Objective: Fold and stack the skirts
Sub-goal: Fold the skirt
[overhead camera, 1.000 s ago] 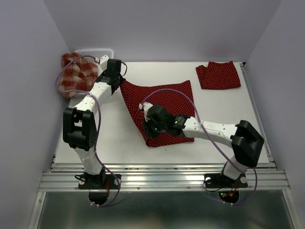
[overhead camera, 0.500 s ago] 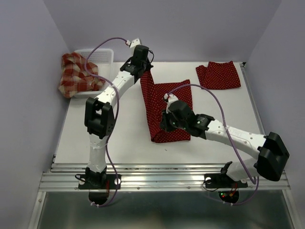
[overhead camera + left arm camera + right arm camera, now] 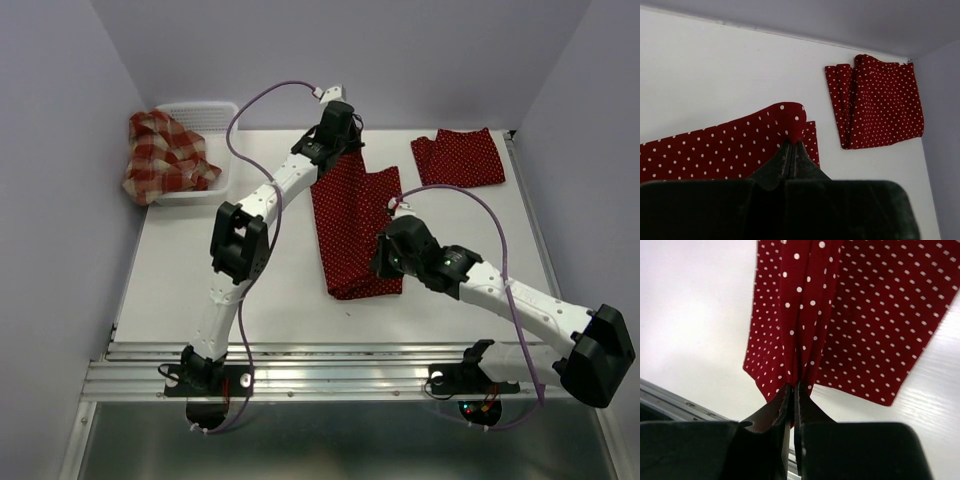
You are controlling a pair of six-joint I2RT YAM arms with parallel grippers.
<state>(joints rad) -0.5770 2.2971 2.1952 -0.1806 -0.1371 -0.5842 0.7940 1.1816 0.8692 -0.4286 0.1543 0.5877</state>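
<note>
My grippers are holding the dark red skirt's edge above its flat lower layer (image 3: 384,192), so my left gripper carries on going down toward the layer's far corner (image 3: 395,170) and lets go there.
A dark red polka-dot skirt (image 3: 352,225) lies half folded over itself at the table's middle. My left gripper (image 3: 338,138) is shut on its far edge (image 3: 792,125), lifted a little. My right gripper (image 3: 390,262) is shut on its near edge (image 3: 797,340), with the cloth hanging in folds from the jaws. A second polka-dot skirt (image 3: 458,157) lies folded at the back right, also in the left wrist view (image 3: 875,102). The plaid skirt (image 3: 165,155) is heaped in the basket at the back left.
A white mesh basket (image 3: 214,112) stands at the back left corner. Purple cables loop above both arms. The metal rail (image 3: 340,375) runs along the table's near edge.
Both grippers have carried the polka-dot skirt's left side to the right, over the rest of it, so the cloth has gone from spread wide to a narrower folded strip.
</note>
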